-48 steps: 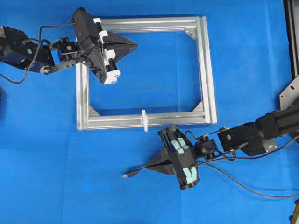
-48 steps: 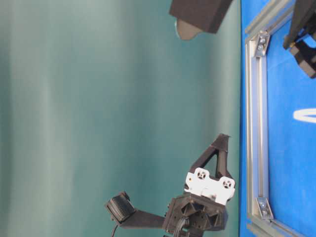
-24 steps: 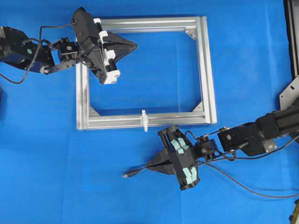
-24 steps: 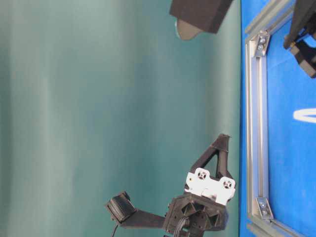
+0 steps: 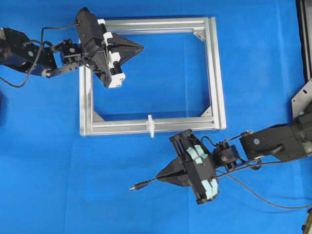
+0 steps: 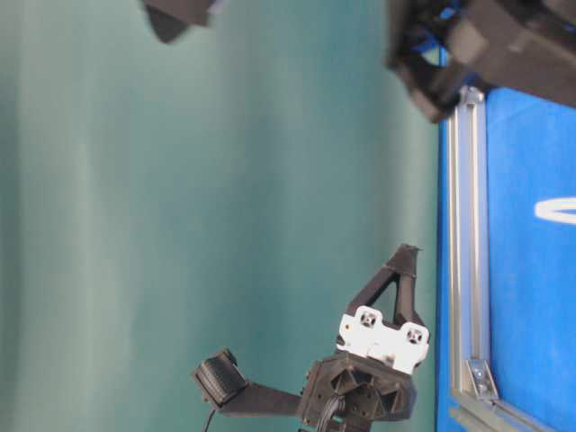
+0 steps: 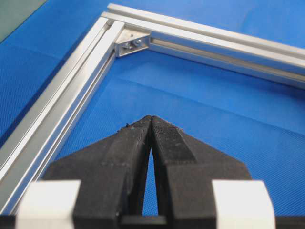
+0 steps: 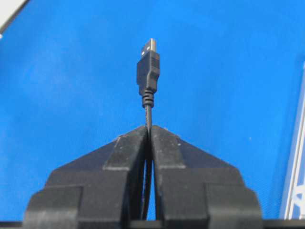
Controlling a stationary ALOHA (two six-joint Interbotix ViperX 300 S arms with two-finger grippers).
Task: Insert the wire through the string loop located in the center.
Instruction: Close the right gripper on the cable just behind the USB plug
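Note:
The plug (image 5: 140,185) points away at a slant past the string loop, so next my right gripper pulls back, turns the plug and moves along the near bar (image 5: 176,125) to the string loop.
The wire (image 5: 146,183) is a thin black cable with a small plug tip (image 5: 133,187). My right gripper (image 5: 159,176) is shut on it just behind the plug, below the frame. In the right wrist view the plug (image 8: 148,67) sticks out ahead of the shut fingertips (image 8: 148,128). The white string loop (image 5: 151,125) sits on the middle of the silver frame's near bar (image 5: 122,127), up and left of the right gripper. My left gripper (image 5: 141,47) is shut and empty over the frame's far left corner; its shut tips show in the left wrist view (image 7: 151,118).
The silver rectangular frame (image 5: 215,73) lies on the blue cloth with corner brackets (image 7: 132,43) inside it. The wire's tail trails right across the cloth (image 5: 263,197). A metal bracket (image 5: 302,97) stands at the right edge.
My right gripper has moved up with the wire, lifting away from the frame's near bar. The left arm has not moved.

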